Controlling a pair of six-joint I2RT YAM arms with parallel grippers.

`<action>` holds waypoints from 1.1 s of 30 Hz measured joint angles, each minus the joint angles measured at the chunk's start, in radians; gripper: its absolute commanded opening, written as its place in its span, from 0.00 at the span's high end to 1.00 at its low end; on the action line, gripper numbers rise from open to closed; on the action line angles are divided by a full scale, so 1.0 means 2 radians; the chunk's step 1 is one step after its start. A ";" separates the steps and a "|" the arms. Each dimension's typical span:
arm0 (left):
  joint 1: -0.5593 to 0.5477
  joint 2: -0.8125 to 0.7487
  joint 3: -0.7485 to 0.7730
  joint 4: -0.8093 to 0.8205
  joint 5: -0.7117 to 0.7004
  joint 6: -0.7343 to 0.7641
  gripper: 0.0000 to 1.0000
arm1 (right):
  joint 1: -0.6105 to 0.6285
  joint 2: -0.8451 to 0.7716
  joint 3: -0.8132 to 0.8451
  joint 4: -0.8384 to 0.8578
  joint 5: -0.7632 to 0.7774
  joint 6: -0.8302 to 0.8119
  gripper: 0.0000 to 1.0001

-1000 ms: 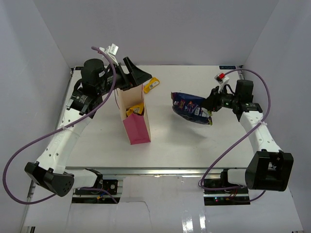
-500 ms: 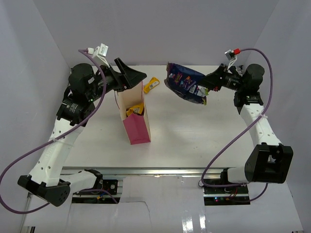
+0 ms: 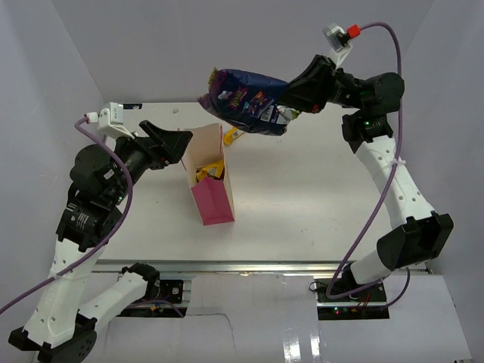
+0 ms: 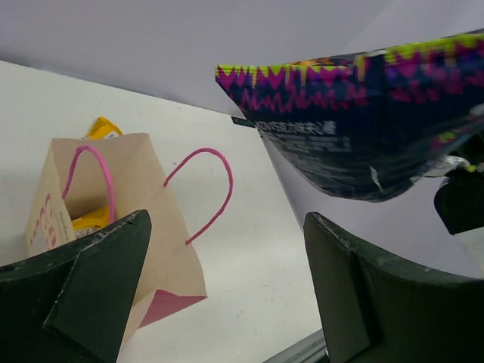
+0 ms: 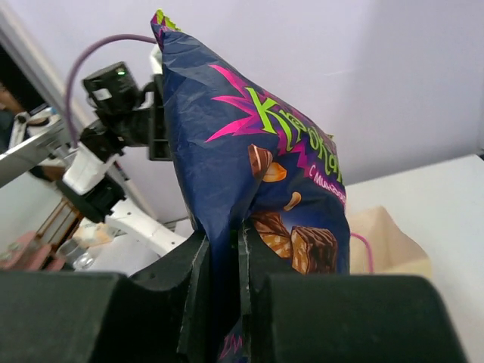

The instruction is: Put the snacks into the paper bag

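Next, I take the loose end [image 3: 214,92] of the candy bag with my left gripper and lower it upright, because the candy bag [image 3: 248,104] lies level in my right gripper, crosswise above the paper bag.
The pink paper bag [image 3: 210,181] stands upright left of the table's middle, its mouth open; yellow bars [image 3: 209,172] show inside it. It also shows in the left wrist view [image 4: 113,219] with its pink cord handles. One yellow bar [image 3: 233,136] lies on the table behind the bag. My right gripper [image 3: 291,104] is shut on the purple-blue candy bag [image 3: 246,102] and holds it high, above and behind the paper bag; the pinched candy bag fills the right wrist view [image 5: 249,189]. My left gripper [image 3: 178,147] is open and empty beside the bag's left top edge.
The white table [image 3: 302,204] is enclosed by white walls on the left, back and right. A metal rail [image 3: 249,268] runs along the near edge. Purple cables hang from both arms.
My right gripper has lifted the candy bag up and carried it left, from the right table side to above the paper bag. My left arm has drawn back toward the near left.
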 measured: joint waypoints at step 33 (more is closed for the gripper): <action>-0.001 0.187 0.189 -0.011 0.024 -0.445 0.02 | 0.102 0.097 0.194 -0.273 0.098 -0.413 0.92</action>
